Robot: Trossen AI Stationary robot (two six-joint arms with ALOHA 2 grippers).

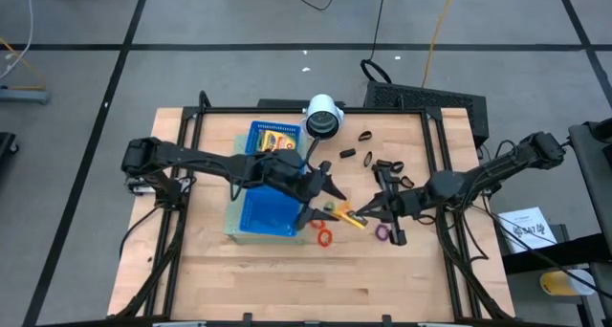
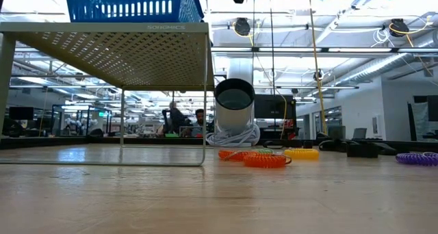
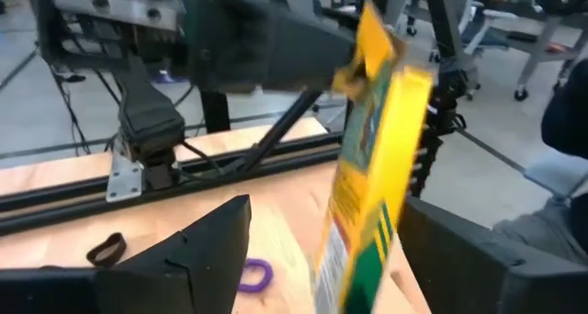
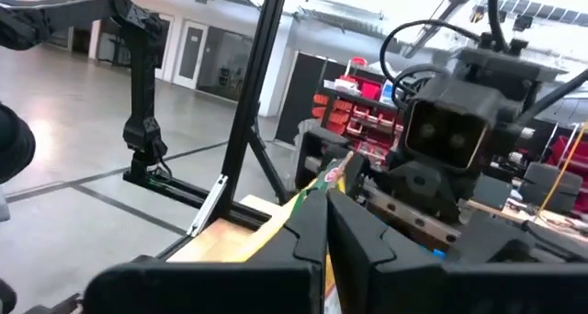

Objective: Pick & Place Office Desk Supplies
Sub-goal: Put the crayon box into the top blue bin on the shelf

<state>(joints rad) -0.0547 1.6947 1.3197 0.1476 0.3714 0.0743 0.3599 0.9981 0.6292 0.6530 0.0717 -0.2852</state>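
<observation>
The crayon box lies crosswise in my right gripper's fingertips (image 3: 369, 71). My left gripper should therefore hold the box's loose end (image 3: 353, 273) while my right gripper takes hold of the box again in line.
A yellow-and-green crayon box (image 3: 372, 176) hangs in the air over the table's middle, with my right gripper (image 1: 366, 210) shut on it. My left gripper (image 1: 322, 198) is open, and its two fingers (image 3: 207, 254) stand on either side of the box without touching it. A second crayon box (image 1: 277, 136) lies in the far compartment of the blue tray (image 1: 260, 217). Black clips (image 1: 387, 166) lie at the far right. A red-orange ring (image 1: 323, 236) and a purple ring (image 1: 383, 233) lie on the wood nearby. My right gripper pinches the crayon box between its two shut fingers by one narrow end (image 3: 366, 52). Only the box's thin edge (image 4: 336, 172) shows past the fingertips. The fingers come roughly level from the table's right. The box is lifted clear of the table, its long side running away from the fingers.
The blue tray stands on a raised perforated rack (image 2: 123, 49) at the left middle. A white cylinder (image 1: 323, 117) with a dark centre stands at the far edge. More clips (image 1: 363, 136) lie by it. Bare wood lies along the near edge.
</observation>
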